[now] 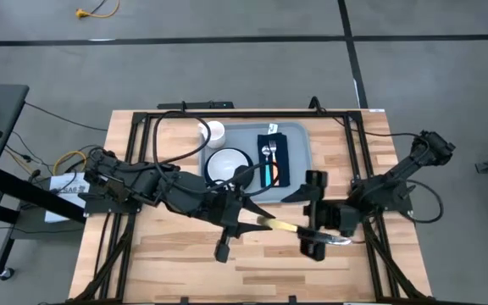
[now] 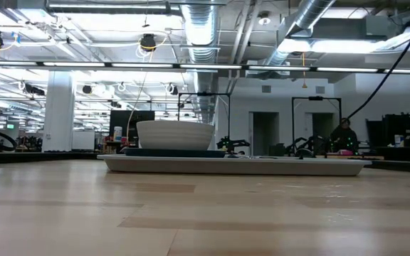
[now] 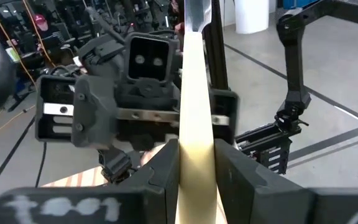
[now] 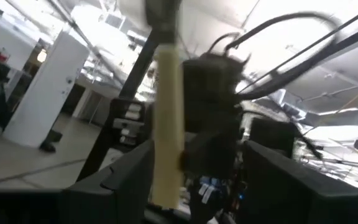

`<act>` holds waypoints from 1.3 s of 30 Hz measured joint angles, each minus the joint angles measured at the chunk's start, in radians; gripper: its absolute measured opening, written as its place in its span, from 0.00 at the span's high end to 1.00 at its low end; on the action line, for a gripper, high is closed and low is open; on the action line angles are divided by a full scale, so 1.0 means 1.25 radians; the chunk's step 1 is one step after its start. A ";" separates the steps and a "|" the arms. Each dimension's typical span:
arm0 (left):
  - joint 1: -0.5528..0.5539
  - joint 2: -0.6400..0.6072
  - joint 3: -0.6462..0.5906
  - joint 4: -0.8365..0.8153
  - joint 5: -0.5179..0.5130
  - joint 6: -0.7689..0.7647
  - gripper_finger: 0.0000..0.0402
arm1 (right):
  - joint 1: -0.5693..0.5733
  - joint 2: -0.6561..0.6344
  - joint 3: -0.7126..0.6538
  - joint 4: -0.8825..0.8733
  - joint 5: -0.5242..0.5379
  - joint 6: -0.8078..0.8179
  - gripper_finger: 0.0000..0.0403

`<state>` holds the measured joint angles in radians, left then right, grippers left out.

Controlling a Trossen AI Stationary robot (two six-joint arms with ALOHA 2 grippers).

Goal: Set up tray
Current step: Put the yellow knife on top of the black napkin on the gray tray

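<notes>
I should move my right gripper along this line next and close it beside the blade, because the knife's cream handle point(image 4: 168, 118) runs straight into its open fingers.
The grey-blue tray point(image 1: 299, 144) lies at the table's far middle and also shows in the low view point(image 2: 297, 166). It carries a white bowl point(image 1: 226, 164) on a dark plate, a white cup point(image 1: 214, 132), and a navy napkin point(image 1: 280, 174) with a fork and a teal-handled utensil. My left gripper point(image 1: 251, 220) is shut on a cream-handled knife point(image 1: 280, 225) in front of the tray's near edge. The knife points toward my right gripper point(image 1: 310, 222). That gripper is open, facing the left one, with its fingers on either side of the knife's far part. My left gripper pinches the knife's cream handle point(image 3: 197, 155) between its two fingers point(image 3: 165, 171). It comes roughly level from the table's left, fingers along the knife. The handle and the metal blade point(image 3: 197, 12) stick out beyond the fingertips toward the right gripper, clear of the table.
Both arms meet over the bare wood in front of the tray. A black frame rail point(image 1: 227, 114) runs around the table top. The near strip of the table point(image 1: 244, 271) is bare wood. People and other rigs show far off in the room behind.
</notes>
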<state>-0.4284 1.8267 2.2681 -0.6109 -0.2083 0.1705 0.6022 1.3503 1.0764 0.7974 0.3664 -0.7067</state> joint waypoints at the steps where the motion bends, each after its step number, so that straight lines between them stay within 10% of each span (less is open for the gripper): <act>1: 0.001 0.000 0.000 -0.001 0.000 0.000 0.82 | 0.000 0.013 0.015 -0.012 0.000 0.000 0.40; 39: 0.000 0.001 -0.001 0.000 -0.037 0.028 0.82 | 0.042 0.062 0.141 -0.072 0.110 -0.043 0.64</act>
<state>-0.4290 1.8275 2.2673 -0.6109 -0.2546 0.2057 0.6546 1.4272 1.2526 0.7080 0.5043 -0.7604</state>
